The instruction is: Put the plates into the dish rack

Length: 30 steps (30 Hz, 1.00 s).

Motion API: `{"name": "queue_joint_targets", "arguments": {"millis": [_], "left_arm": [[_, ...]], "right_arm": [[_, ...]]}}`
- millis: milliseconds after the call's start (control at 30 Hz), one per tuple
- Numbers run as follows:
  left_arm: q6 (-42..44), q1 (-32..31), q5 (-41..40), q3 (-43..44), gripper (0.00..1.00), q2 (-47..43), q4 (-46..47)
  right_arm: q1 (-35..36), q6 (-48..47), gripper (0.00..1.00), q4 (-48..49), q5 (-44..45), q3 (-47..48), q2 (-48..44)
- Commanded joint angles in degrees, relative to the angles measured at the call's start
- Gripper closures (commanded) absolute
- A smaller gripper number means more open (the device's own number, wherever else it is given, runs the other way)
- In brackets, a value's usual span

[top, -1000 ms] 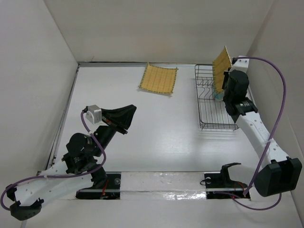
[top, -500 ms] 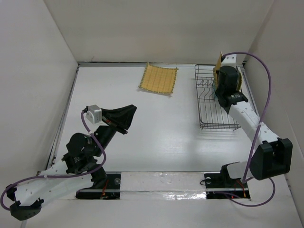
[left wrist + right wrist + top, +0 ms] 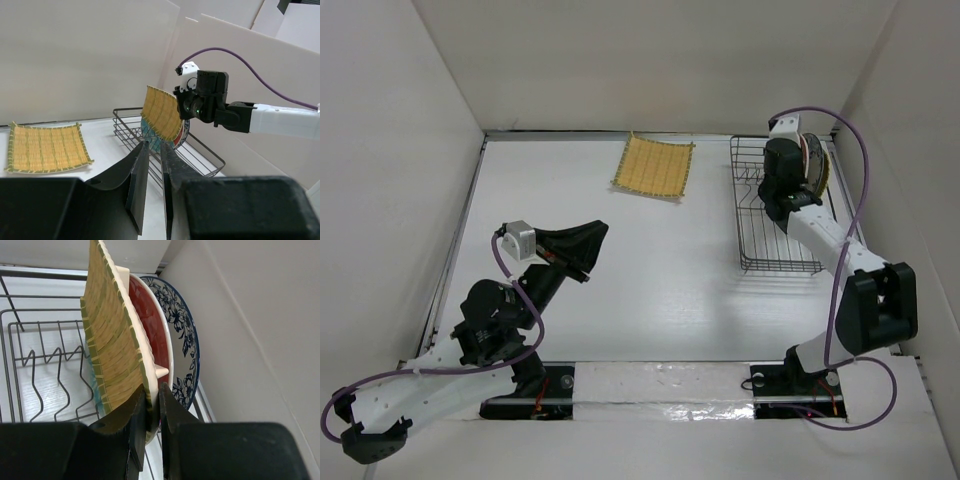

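Observation:
The held yellow plate (image 3: 112,340) is standing up along the red plate, so my right gripper should continue to slide it gently into the dish rack's wires (image 3: 82,372) until the wires hold it up.
My right gripper (image 3: 151,400) is shut on the upper edge of a square yellow ribbed plate (image 3: 107,340). It holds the plate upright at the far end of the black wire dish rack (image 3: 775,262). Right behind that plate stand a red plate (image 3: 150,320) and a white plate with a dark blue flower pattern (image 3: 182,335). The held plate also shows in the left wrist view (image 3: 162,112). A second square yellow plate (image 3: 654,167) lies flat on the table at the back middle. My left gripper (image 3: 152,165) is shut and empty, raised over the left of the table.
The rack (image 3: 30,360) has upright wire prongs in its near rows. White walls stand close behind and to the right of the rack. The right arm (image 3: 830,245) lies along the rack's right side.
My right arm has swung the yellow plate from a tilt above the rack's far right corner to upright against the standing plates. The left arm has not moved.

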Motion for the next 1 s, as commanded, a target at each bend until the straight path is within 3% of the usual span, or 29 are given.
{"name": "queue_joint_targets", "arguments": {"millis": [0,800,867,967], "left_arm": [[-0.02,-0.3,-0.04,-0.52,0.87,0.25,2.68],[0.16,-0.3,-0.04,-0.44,0.86,-0.1,2.59],[0.07,-0.3,-0.04,-0.44,0.86,-0.1,2.51],[0.07,-0.3,-0.04,-0.44,0.86,-0.19,2.51]], "right_arm": [[0.81,-1.57,1.0,9.52,3.25,2.49,0.43],[1.87,14.23,1.0,8.3,-0.61,-4.89,5.8],[1.87,15.65,0.97,7.25,-0.7,-4.89,5.8],[1.34,18.54,0.77,5.93,-0.88,-4.89,5.19]]}}
